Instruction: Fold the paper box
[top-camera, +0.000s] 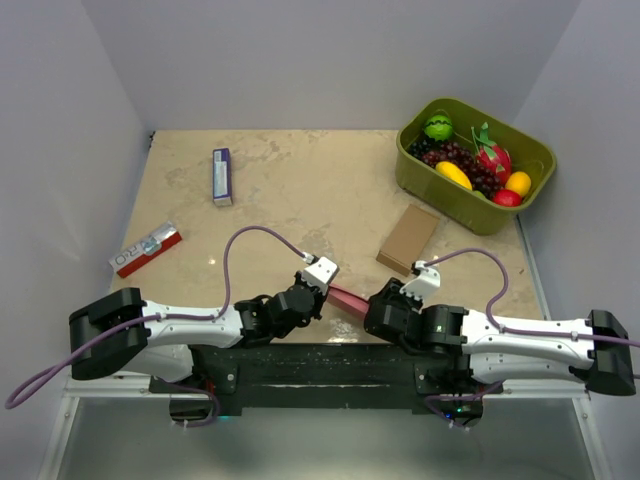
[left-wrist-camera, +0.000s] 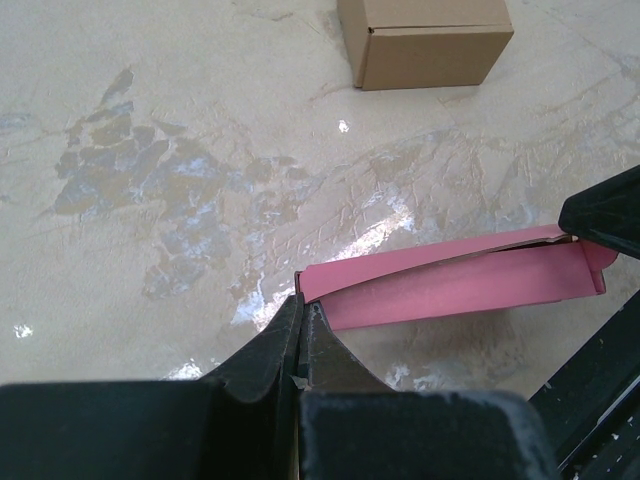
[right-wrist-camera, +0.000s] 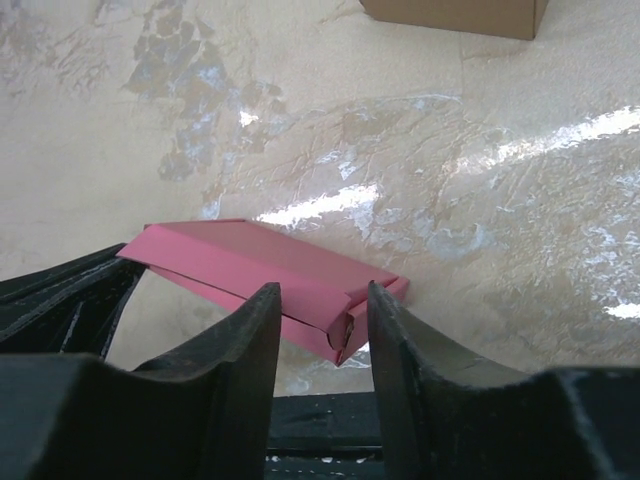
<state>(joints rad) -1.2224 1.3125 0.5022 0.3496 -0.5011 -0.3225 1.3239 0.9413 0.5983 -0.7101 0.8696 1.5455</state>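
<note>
I should open my right gripper, turn it and have it straddle the long side (left-wrist-camera: 445, 286), because the flap gapes (left-wrist-camera: 510, 249) along the paper box while my right gripper holds only its end.
The paper box (top-camera: 348, 299) is a folded-up pink-red card box held just above the tabletop near the front edge, between the two arms. My left gripper (top-camera: 323, 289) is shut, its tips (left-wrist-camera: 303, 300) pinching the paper box's near corner (left-wrist-camera: 450, 285). In the right wrist view the other end of the paper box (right-wrist-camera: 260, 260) lies between the fingers of my right gripper (right-wrist-camera: 324, 287), which stand apart on either side of it. One end flap is partly tucked and gapes a little. The right gripper's black finger (left-wrist-camera: 605, 215) shows over the paper box's far end in the left wrist view.
A brown cardboard box (top-camera: 408, 238) lies just beyond the grippers. A green bin (top-camera: 452, 198) of toy fruit stands at the back right. A blue-and-white packet (top-camera: 222, 176) and a red-and-white packet (top-camera: 146, 249) lie on the left. White walls enclose the table.
</note>
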